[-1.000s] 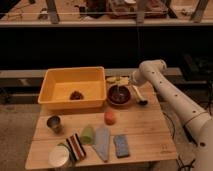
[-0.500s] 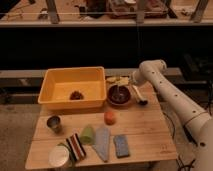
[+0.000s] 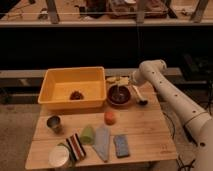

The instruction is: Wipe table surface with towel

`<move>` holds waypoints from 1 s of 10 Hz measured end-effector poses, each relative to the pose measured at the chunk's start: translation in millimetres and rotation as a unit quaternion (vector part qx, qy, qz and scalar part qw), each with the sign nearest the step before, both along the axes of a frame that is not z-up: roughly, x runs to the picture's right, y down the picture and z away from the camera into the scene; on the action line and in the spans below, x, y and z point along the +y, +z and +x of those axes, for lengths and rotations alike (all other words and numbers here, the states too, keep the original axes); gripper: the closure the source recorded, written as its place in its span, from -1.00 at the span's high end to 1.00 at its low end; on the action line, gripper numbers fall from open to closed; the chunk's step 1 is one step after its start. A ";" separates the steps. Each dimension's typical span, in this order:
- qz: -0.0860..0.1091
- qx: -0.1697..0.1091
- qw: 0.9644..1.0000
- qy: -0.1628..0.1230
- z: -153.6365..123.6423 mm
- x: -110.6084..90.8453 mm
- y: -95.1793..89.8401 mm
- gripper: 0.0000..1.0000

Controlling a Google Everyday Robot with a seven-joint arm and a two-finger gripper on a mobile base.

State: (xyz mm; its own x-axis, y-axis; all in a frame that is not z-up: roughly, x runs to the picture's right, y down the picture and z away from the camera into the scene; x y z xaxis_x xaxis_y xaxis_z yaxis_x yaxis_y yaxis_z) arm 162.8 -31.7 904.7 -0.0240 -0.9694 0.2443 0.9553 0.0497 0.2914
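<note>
The dark blue pad (image 3: 121,146) is next to the towel (image 3: 104,143), so the pad will slide along and turn when I wipe with the towel.
The table surface (image 3: 146,126) is a pale wooden plank top that fills the lower middle of the camera view. Near its front edge the towel (image 3: 102,142) lies flat, a pale grey-blue, long, tapered cloth. My gripper (image 3: 118,86) hangs at the back right of the table, over a dark bowl (image 3: 120,97), far from the towel. Its fingers stand open and nothing shows between them. The white arm (image 3: 170,95) reaches in from the right.
A yellow bin (image 3: 72,103) fills the back left. A metal cup (image 3: 54,123), white round container (image 3: 60,156), striped cloth (image 3: 76,146), green object (image 3: 88,133), orange object (image 3: 110,116) and dark blue pad (image 3: 121,145) surround the towel. A white-handled tool (image 3: 139,95) lies beside the bowl.
</note>
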 end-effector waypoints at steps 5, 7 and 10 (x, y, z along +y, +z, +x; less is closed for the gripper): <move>0.000 0.000 1.000 -0.001 -0.1 -0.2 -0.5 0.60; 0.004 0.012 1.000 -0.026 -1.4 1.4 -8.6 0.60; 0.002 0.031 0.996 -0.084 -11.9 32.7 -40.5 0.60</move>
State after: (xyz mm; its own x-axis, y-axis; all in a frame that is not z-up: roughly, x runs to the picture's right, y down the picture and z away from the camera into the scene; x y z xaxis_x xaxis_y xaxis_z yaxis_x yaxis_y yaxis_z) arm 150.9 1.0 864.1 -0.1713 -0.9539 0.2466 0.9660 -0.1134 0.2323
